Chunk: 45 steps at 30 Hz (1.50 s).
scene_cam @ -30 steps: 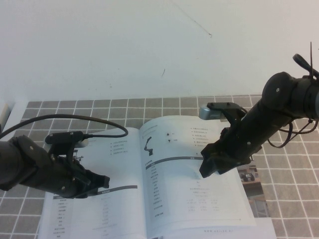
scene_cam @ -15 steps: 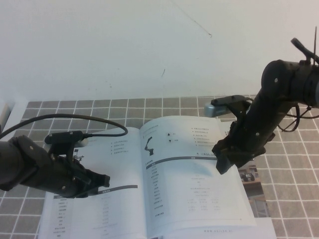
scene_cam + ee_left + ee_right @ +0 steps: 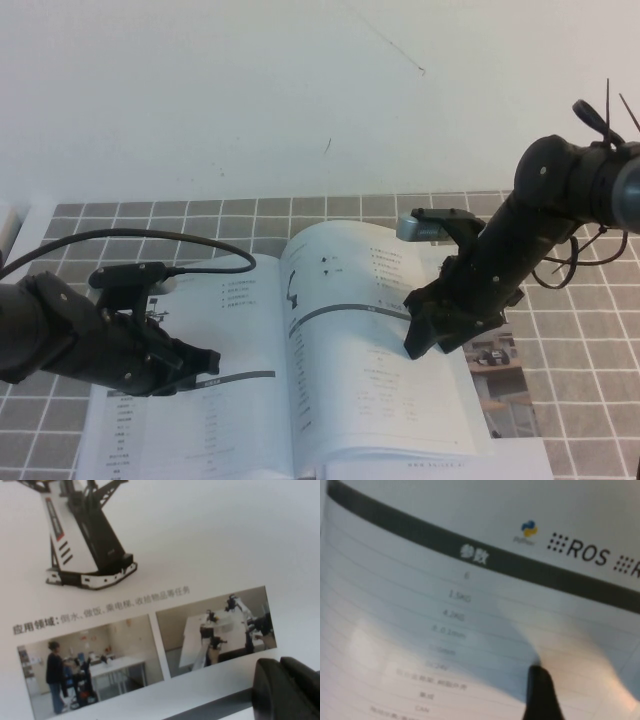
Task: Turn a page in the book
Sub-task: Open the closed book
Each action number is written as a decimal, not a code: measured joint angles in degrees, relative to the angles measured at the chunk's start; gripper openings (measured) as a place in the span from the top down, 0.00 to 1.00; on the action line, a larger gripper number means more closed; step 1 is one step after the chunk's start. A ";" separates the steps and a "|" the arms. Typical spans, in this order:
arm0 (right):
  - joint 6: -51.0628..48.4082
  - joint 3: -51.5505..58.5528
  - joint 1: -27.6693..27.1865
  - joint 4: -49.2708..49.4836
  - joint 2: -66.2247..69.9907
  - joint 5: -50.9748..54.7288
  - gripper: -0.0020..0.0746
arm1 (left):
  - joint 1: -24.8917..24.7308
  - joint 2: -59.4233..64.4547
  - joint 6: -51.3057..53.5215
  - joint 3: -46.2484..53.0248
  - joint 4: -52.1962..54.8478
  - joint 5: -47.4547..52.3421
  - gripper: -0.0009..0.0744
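The page bows upward (image 3: pixel 335 345), its edge inward of the lower sheet, so my right gripper should pull back toward the page's outer edge (image 3: pixel 466 375) before lifting the page over.
The book (image 3: pixel 250 400) lies open on the tiled mat. Its right-hand page (image 3: pixel 370 390), printed with a small black robot arm, a dark grey bar and a table, bows upward, and its outer edge sits inward of the sheet below. My right gripper (image 3: pixel 422 338) stands open against that page's printed face. One fingertip (image 3: pixel 540 695) touches the table rows below the grey bar (image 3: pixel 420 535); the other finger is hidden. My left gripper (image 3: pixel 205 362) rests shut on the left-hand page, its fingers (image 3: pixel 285 690) next to two small photos (image 3: pixel 150 655).
The sheet under the raised page shows a photo strip (image 3: pixel 500 365) at the book's right edge. The grey tiled mat (image 3: pixel 590 330) reaches to the white wall behind. A black cable (image 3: pixel 150 238) loops over the left arm.
My right gripper swung out to the right, then came back left and down onto the page. The page now arches higher and its outer edge has slid left. The left arm is unmoved.
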 joint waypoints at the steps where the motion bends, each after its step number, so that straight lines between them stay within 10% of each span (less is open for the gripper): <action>1: -0.29 -0.34 0.00 0.47 0.15 0.17 0.43 | 0.00 0.00 0.00 0.00 0.00 0.01 0.99; 45: 6.31 -5.19 -0.98 -8.89 2.18 5.06 0.43 | 0.00 0.10 0.00 0.00 -0.09 -0.33 0.99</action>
